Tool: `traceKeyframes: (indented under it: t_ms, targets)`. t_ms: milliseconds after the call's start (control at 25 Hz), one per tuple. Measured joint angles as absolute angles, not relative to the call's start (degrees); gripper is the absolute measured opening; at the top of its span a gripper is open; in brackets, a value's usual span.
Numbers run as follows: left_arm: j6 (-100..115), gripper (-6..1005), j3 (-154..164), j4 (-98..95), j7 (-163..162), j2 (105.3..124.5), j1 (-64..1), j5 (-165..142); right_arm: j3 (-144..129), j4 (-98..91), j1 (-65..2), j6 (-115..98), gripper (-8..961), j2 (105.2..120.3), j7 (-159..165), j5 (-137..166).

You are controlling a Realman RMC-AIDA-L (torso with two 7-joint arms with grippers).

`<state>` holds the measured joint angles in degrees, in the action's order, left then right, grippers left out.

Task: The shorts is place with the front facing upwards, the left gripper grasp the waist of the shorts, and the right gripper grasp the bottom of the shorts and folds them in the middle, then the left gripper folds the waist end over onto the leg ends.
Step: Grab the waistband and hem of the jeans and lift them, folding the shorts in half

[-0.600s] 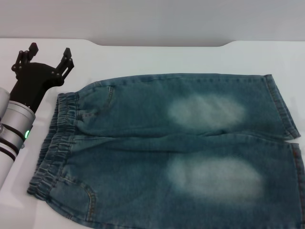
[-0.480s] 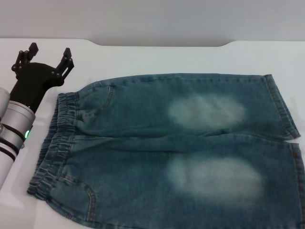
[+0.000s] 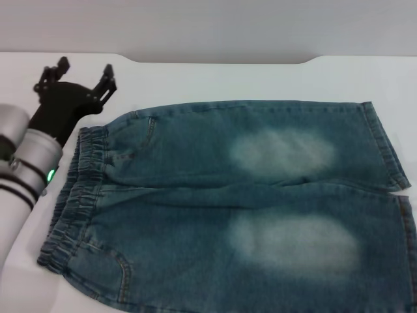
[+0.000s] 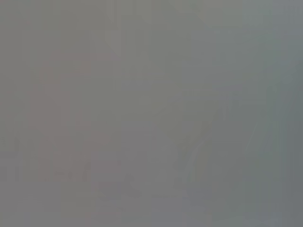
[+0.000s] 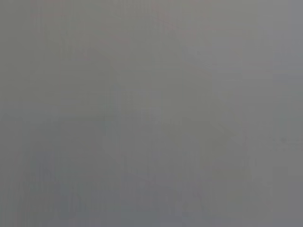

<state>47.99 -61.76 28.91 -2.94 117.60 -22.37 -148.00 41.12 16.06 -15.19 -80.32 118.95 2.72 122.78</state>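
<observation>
I should pull my left gripper back, tilt it down and move it to the waistband's near end (image 3: 57, 254), because it is pointing past the far end of the waistband (image 3: 93, 134).
The blue denim shorts (image 3: 234, 202) lie spread flat on the white table, front up, with two pale thigh patches. Their ruffled waist (image 3: 75, 195) is at the left and the hemmed leg ends (image 3: 391, 153) at the right. In the head view my left gripper (image 3: 85, 75) hovers open over the table just beyond the far end of the waistband, holding nothing. The right gripper is out of view. Both wrist views show only plain grey.
The white table (image 3: 228, 78) runs on beyond the shorts to a back edge with a raised step. The near leg's hem runs off the picture at the right and bottom.
My left arm has moved right and slightly away from me, bringing the open gripper closer to the far corner of the waistband. The shorts have not moved.
</observation>
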Motion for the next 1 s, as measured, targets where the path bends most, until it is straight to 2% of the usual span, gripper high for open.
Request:
traceKeyframes:
  t_ms: [160, 240, 280, 360, 400, 440, 480, 520, 600, 680, 720, 800, 960, 1000]
  targets:
    - [46.66, 846, -62.12, 30.16, -2.87, 117.43, -22.32, -148.58, 41.48, 17.55, -15.30, -79.55, 732, 118.12, 2.72, 122.78]
    - [38.88, 846, -66.90, 37.68, -1.16, 117.27, -21.24, -153.68, 41.64, 19.09, -15.54, -77.71, 732, 116.96, 2.73, 122.78]
    - [35.25, 846, -69.04, 41.39, 0.19, 117.36, -20.42, -155.33, 41.79, 20.54, -15.63, -76.35, 732, 116.16, 2.74, 122.78]
    - [35.25, 847, -69.04, 41.39, 0.19, 117.36, -20.42, -155.33, 42.56, 25.14, -15.64, -71.78, 732, 113.66, 2.74, 122.77]
    - [28.54, 847, -71.70, 47.29, 2.19, 117.48, -19.32, -157.59, 44.04, 30.30, -15.34, -65.95, 732, 111.07, 2.36, 122.77]
    - [28.54, 847, -71.70, 47.29, 2.19, 117.48, -19.32, -157.59, 44.04, 30.30, -15.34, -65.95, 732, 111.07, 2.36, 122.77]
    - [28.54, 847, -71.70, 47.29, 2.19, 117.48, -19.32, -157.59, 45.22, 33.17, -15.12, -62.73, 732, 109.68, 1.55, 122.77]
    - [18.38, 847, -74.52, 55.63, 3.94, 117.39, -17.88, -159.52, 47.56, 37.26, -14.52, -58.62, 733, 108.32, -0.56, 122.77]
    - [7.91, 847, -77.02, 62.85, 5.44, 117.30, -17.42, -160.34, 52.70, 44.01, -12.95, -50.66, 733, 106.94, -5.31, 122.81]
    - [1.48, 847, -78.74, 66.63, 6.93, 117.37, -17.48, -160.50, 61.49, 53.57, -10.18, -38.43, 733, 106.27, -12.42, 123.36]
    - [-3.21, 847, -80.00, 69.13, 8.09, 117.50, -17.68, -160.51, 66.80, 59.03, -8.84, -31.26, 733, 106.47, -16.02, 123.84]
    - [-7.87, 847, -81.03, 71.27, 8.97, 117.61, -18.01, -160.48, 76.78, 67.91, -6.65, -17.54, 732, 108.13, -21.70, 124.96]
    - [-14.75, 848, -82.54, 74.38, 9.76, 117.75, -18.63, -160.35, 97.61, 79.27, -5.64, 8.85, 730, 115.70, -26.40, 130.95]
    - [-27.25, 848, -85.12, 81.04, 9.84, 117.86, -19.34, -160.21, 101.94, 81.59, -5.82, 14.71, 730, 117.50, -26.43, 133.57]
